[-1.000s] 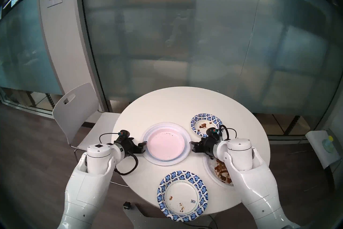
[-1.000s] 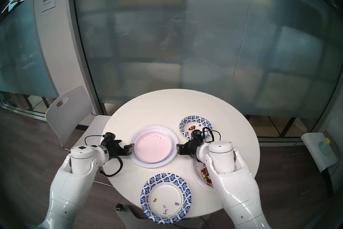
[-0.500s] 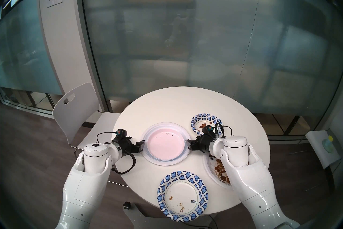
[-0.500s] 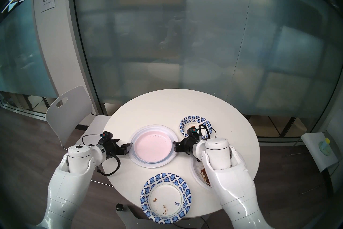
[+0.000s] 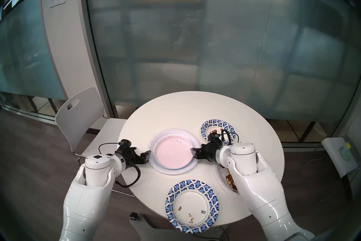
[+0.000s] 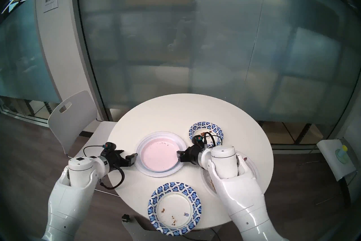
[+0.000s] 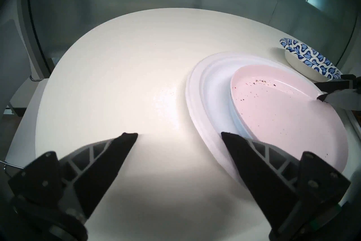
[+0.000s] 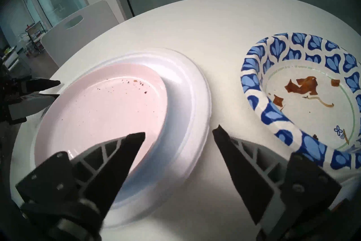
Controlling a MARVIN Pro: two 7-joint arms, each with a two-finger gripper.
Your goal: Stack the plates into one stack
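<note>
My gripper will make the white plate's thin rim [image 5: 195,163] buckle upward when it lifts the stack, because that rim sticks out wide past the pink plate [image 5: 190,136].
At the table's middle lies the stack: a pale pink plate [image 5: 172,151] [image 6: 159,156] on a pale blue plate [image 8: 140,182] on a wide white plate [image 5: 156,166]. My right gripper [image 5: 194,152] [image 8: 176,134] is open and straddles the stack's right rim, one finger over the pink plate, the other outside the white rim. My left gripper [image 5: 146,156] [image 7: 178,135] is open at the stack's left rim. A blue-patterned bowl [image 5: 216,127] with brown scraps sits behind the right wrist. A blue-patterned plate [image 5: 192,206] lies near the front edge. A dirty white plate [image 5: 226,178] is mostly hidden under my right arm.
The round white table [image 5: 175,109] stands against a frosted glass wall. A white chair [image 5: 82,117] is tucked in at the left. A small stand [image 5: 340,156] with a yellow-capped item stands on the floor at the right.
Both arms have shifted to my left. The right gripper came over the stack's right rim and narrowed a little. The left gripper drew back slightly from the left rim.
</note>
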